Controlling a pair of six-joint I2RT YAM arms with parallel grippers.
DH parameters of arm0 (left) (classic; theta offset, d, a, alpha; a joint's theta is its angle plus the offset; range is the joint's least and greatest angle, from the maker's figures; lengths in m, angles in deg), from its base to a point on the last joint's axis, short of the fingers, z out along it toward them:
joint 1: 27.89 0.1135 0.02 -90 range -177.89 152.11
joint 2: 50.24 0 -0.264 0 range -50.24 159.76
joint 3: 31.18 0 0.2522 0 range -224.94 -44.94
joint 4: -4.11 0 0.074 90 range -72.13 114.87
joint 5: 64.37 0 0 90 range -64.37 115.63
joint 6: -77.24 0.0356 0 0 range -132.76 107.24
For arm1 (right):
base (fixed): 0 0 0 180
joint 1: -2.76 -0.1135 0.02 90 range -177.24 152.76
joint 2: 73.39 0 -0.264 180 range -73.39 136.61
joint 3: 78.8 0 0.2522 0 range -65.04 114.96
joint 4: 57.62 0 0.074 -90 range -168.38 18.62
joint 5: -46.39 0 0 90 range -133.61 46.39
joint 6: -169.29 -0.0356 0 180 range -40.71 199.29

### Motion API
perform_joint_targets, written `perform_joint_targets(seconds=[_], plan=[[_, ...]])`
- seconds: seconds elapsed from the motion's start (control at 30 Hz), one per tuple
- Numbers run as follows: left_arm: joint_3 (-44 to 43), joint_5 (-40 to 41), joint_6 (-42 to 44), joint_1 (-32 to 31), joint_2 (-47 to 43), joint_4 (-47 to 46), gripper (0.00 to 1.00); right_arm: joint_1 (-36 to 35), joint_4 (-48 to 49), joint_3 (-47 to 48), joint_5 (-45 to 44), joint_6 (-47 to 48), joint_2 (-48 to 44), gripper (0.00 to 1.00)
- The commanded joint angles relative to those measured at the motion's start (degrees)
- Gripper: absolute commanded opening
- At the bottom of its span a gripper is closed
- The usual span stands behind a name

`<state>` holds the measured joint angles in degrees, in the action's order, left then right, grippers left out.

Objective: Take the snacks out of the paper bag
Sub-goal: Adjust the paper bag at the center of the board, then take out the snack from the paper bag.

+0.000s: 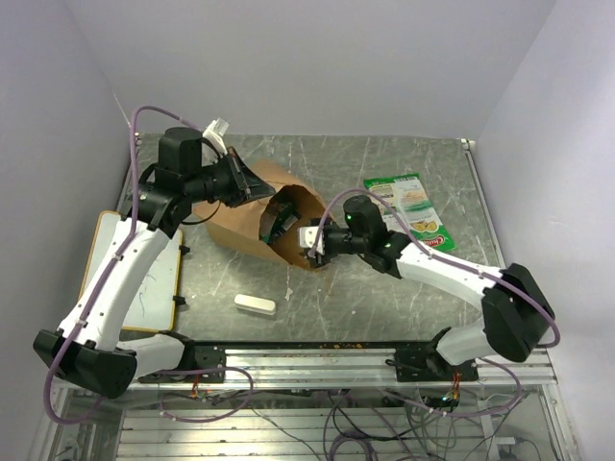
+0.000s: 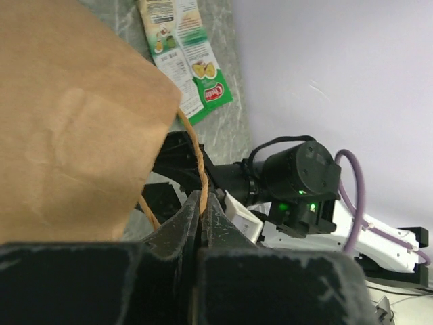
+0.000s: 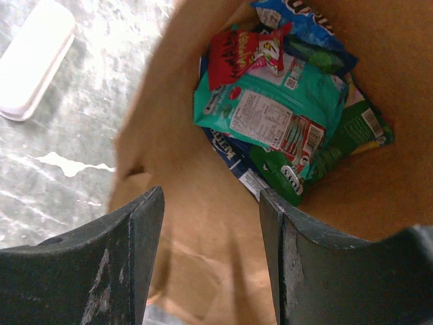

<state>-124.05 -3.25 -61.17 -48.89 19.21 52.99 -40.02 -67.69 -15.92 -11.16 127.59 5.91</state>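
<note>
Dark blue edges show around the teal packet, so the robot should expect a wide dark blue packet hidden under it when it lifts the teal packet out.
The brown paper bag lies on its side mid-table, its mouth toward the right arm. My left gripper is shut on the bag's thin twisted handle, pinched between its fingertips in the left wrist view. My right gripper is open and empty at the bag's mouth; its wrist view looks inside. Several snacks lie piled deep in the bag: teal, red, blue and green packets. One green-and-white packet lies flat on the table to the right, also in the left wrist view.
A small white oblong block lies on the table in front of the bag, also in the right wrist view. A white board with a wooden frame sits at the left edge under the left arm. Walls close the table on three sides.
</note>
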Motion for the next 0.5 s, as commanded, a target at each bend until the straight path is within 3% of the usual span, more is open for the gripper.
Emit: perform_joint_targets(seconds=[0.0, 0.27, 0.47], plan=[[-3.3, -0.5, 5.4, 2.1, -1.0, 7.2, 0.07, -1.1, 9.3, 0.1, -2.7, 4.1, 4.3, 0.58], [-2.6, -3.2, 3.3, 2.2, -2.0, 4.2, 0.07, -7.6, 15.8, 2.1, -6.3, 2.6, 11.8, 0.55], [-3.4, -3.4, 3.8, 2.2, -1.6, 4.9, 0.07, -11.8, 30.4, 3.6, -4.6, -10.7, 16.7, 0.53]])
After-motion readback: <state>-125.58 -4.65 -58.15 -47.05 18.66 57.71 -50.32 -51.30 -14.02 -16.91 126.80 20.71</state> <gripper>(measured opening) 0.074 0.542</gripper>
